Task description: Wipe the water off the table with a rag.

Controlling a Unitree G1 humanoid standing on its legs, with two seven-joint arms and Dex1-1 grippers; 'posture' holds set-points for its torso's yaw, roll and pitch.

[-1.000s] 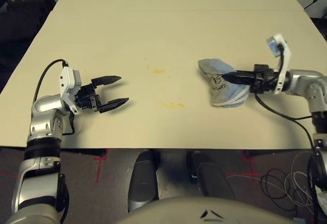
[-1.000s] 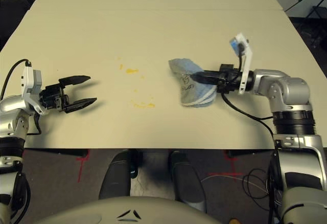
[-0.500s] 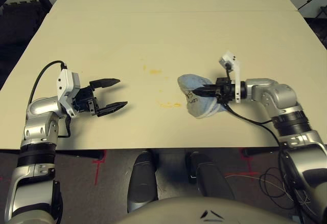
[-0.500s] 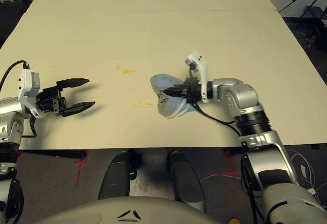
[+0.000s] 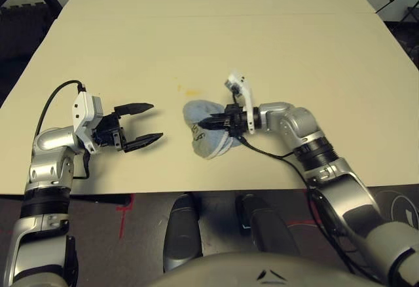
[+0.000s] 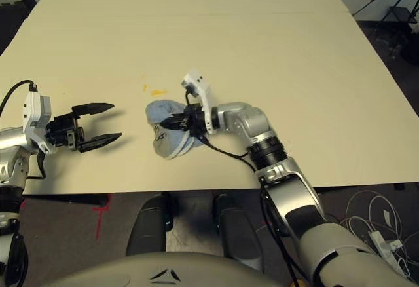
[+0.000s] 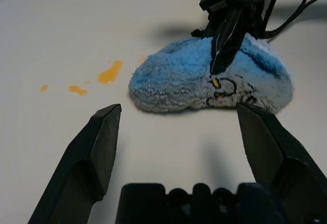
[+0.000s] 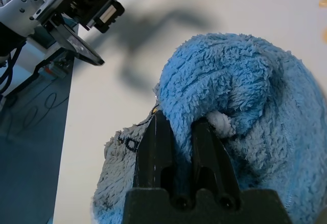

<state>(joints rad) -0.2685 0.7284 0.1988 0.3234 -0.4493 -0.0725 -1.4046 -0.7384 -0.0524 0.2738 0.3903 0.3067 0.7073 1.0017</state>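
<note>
The water is past the rag's far edge (image 5: 202,101), so the robot's right gripper should move the rag away from the table's front edge and wipe it across the yellow-orange splotch.
The light blue-grey rag (image 5: 208,135) lies bunched on the cream table (image 5: 275,57), near its front edge at the middle. My right gripper (image 5: 201,124) is shut on the rag (image 8: 245,81), pinching a fold from the right side. Just beyond the rag's far left edge sits a small yellow-orange splotch of liquid (image 5: 193,92), with specks beside it (image 7: 76,89). My left gripper (image 5: 156,122) hovers open a short way left of the rag, fingers pointing at it (image 7: 214,81), holding nothing.
A thin seam (image 5: 216,16) crosses the tabletop far behind. The table's front edge (image 5: 196,192) runs just below both arms. A black cable (image 5: 275,156) trails from the right wrist over the table.
My right gripper has dragged the rag leftward across the table, over the nearer splotches, which are now covered. The left gripper has stayed open and nearly still.
</note>
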